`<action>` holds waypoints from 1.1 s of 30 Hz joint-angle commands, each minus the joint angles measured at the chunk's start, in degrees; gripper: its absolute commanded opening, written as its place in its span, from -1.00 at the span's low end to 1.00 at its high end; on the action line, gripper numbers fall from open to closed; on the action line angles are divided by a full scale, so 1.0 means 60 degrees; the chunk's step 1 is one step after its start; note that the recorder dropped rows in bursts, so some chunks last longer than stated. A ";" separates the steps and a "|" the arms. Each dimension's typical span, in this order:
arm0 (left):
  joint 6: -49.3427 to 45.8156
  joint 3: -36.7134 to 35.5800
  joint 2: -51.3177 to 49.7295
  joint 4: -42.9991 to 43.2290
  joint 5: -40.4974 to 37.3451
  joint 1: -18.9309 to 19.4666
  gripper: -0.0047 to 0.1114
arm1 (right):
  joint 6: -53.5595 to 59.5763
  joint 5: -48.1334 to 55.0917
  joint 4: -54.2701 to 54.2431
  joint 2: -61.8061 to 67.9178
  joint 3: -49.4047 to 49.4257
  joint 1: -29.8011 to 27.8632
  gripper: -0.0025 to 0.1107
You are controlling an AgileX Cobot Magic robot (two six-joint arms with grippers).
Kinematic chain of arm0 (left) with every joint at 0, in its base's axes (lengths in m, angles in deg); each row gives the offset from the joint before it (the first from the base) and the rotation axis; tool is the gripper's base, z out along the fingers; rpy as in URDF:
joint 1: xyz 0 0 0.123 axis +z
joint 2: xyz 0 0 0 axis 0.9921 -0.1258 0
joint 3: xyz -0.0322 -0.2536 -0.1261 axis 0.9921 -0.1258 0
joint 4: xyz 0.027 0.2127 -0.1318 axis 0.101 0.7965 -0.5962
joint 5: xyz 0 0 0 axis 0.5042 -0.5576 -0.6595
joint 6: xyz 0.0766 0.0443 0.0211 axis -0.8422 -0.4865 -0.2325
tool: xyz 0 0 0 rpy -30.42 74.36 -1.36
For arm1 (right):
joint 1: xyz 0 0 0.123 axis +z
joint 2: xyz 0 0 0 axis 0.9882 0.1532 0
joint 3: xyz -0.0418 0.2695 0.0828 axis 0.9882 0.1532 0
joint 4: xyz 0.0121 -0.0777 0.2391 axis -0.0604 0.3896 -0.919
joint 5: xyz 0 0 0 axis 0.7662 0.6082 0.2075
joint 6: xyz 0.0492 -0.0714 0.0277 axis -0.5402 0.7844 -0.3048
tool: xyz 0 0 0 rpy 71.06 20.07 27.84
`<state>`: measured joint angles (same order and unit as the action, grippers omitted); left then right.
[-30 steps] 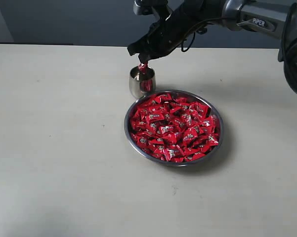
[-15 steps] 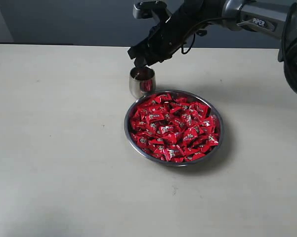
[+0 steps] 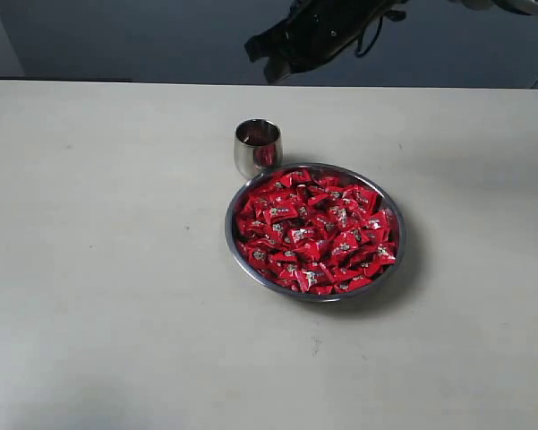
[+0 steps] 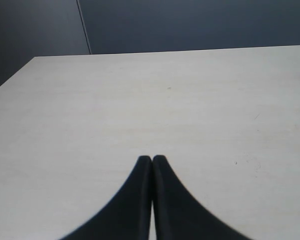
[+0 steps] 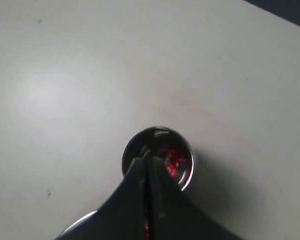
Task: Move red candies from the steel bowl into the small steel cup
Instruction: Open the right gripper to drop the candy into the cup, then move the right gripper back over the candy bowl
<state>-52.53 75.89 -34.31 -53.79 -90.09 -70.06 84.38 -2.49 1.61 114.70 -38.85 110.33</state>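
My right gripper should go back and pinch a red candy in the steel bowl [image 3: 343,242] first, because it is closed and empty above the small steel cup [image 3: 258,134].
The steel bowl [image 3: 227,233] sits mid-table, heaped with red candies [image 3: 313,228]. Just behind its left rim stands the small steel cup [image 3: 258,146], upright, with red showing inside. The right wrist view looks straight down into the cup [image 5: 140,142], where red candies [image 5: 172,157] lie at the bottom. My right gripper [image 3: 261,52] hangs well above the cup, shut with nothing between its fingertips [image 5: 146,161]. My left gripper [image 4: 152,159] is shut and empty over bare table, out of the exterior view.
The pale table [image 3: 107,269] stretches wide to the left and front of the bowl. A dark wall runs behind the table's far edge [image 4: 189,50]. A sliver of the bowl's rim [image 5: 77,222] shows beside my right fingers.
My right gripper held a red candy over the cup, opened and dropped it in, then shut again and rose up away from the cup. Cup and bowl stayed put.
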 commanded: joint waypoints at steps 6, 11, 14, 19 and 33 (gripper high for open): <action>0.0014 -0.0044 0.0046 0.0021 0.0075 -0.0045 -0.91 | -0.0021 -0.3059 -0.0209 -0.2736 0.4508 -0.0308 -0.97; 0.0014 -0.0044 0.0046 0.0021 0.0075 -0.0045 -0.91 | 0.0020 -0.4535 -0.0234 -0.4176 0.6935 -0.0308 -0.97; 0.0014 -0.0044 0.0046 0.0021 0.0075 -0.0045 -0.91 | 0.0020 -0.4832 -0.0277 -0.4709 0.7977 -0.0308 -0.97; 0.0014 -0.0044 0.0046 0.0021 0.0075 -0.0045 -0.91 | 0.0020 -0.5038 -0.0701 -0.5035 0.9157 -0.0308 -0.97; 0.0014 -0.0044 0.0046 0.0021 0.0075 -0.0045 -0.91 | 0.0058 -0.5105 -0.1501 -0.4987 1.0008 -0.0286 -0.97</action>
<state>-52.53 75.89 -34.31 -53.79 -90.09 -70.06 84.25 -32.89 -5.91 84.68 22.13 108.84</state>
